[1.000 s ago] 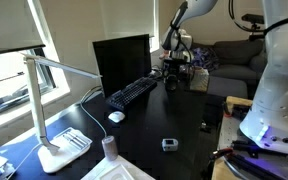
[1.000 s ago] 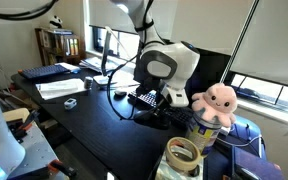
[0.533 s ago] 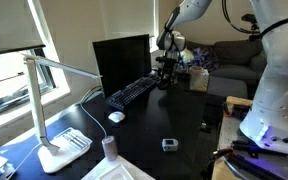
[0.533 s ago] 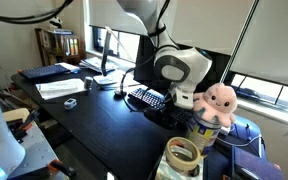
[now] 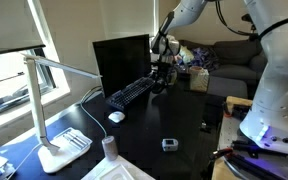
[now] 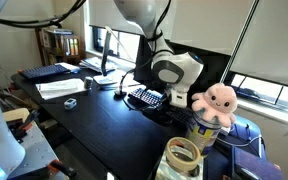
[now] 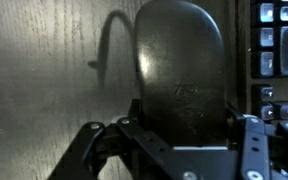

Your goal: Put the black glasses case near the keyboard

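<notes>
My gripper is holding the black glasses case (image 7: pixel 181 70) low over clear desk, close beside the keyboard (image 7: pixel 274 45). It should keep going down until the case rests there, and then let go.
In the wrist view the black glasses case (image 7: pixel 179 70), glossy with rounded ends, sits between my gripper's (image 7: pixel 182 118) two fingers, which press on its sides. It hangs just over the dark wooden desk, close beside the keyboard (image 7: pixel 279 50) at the right edge. In an exterior view my gripper (image 5: pixel 161 78) is low at the far end of the long black keyboard (image 5: pixel 132 93). In an exterior view the case shows below my gripper, next to the keyboard (image 6: pixel 149 98).
A black monitor (image 5: pixel 122 62) stands behind the keyboard. A white mouse (image 5: pixel 116 116) and a small grey-and-white gadget (image 5: pixel 169 144) lie on the desk, with a white desk lamp (image 5: pixel 65 148) at the near end. A pink plush (image 6: pixel 216 105) and a tape roll (image 6: pixel 184 155) sit nearby.
My gripper has carried the case sideways toward the keyboard's far end and a little lower.
</notes>
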`<state>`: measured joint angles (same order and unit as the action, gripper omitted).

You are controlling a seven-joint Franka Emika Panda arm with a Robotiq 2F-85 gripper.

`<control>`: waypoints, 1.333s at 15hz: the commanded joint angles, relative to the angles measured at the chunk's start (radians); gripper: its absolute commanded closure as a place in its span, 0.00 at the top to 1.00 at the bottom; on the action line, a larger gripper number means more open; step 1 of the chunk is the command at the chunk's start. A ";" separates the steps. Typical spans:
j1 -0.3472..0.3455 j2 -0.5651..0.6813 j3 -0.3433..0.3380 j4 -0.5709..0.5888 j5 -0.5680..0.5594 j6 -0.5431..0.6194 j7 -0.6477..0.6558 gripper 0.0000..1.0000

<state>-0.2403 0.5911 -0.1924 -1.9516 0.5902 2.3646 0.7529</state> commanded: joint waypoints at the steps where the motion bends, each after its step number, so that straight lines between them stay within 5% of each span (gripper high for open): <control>1: 0.012 0.021 0.016 -0.004 0.051 0.080 0.043 0.51; 10: 0.018 0.072 0.041 -0.026 0.218 0.210 0.029 0.51; 11: 0.025 0.070 0.034 -0.031 0.218 0.218 0.038 0.94; 14: 0.026 0.052 0.036 -0.050 0.225 0.230 0.018 1.00; 20: 0.077 0.003 0.016 -0.136 0.210 0.438 0.026 1.00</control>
<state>-0.1963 0.6525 -0.1633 -2.0109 0.7835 2.7061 0.7775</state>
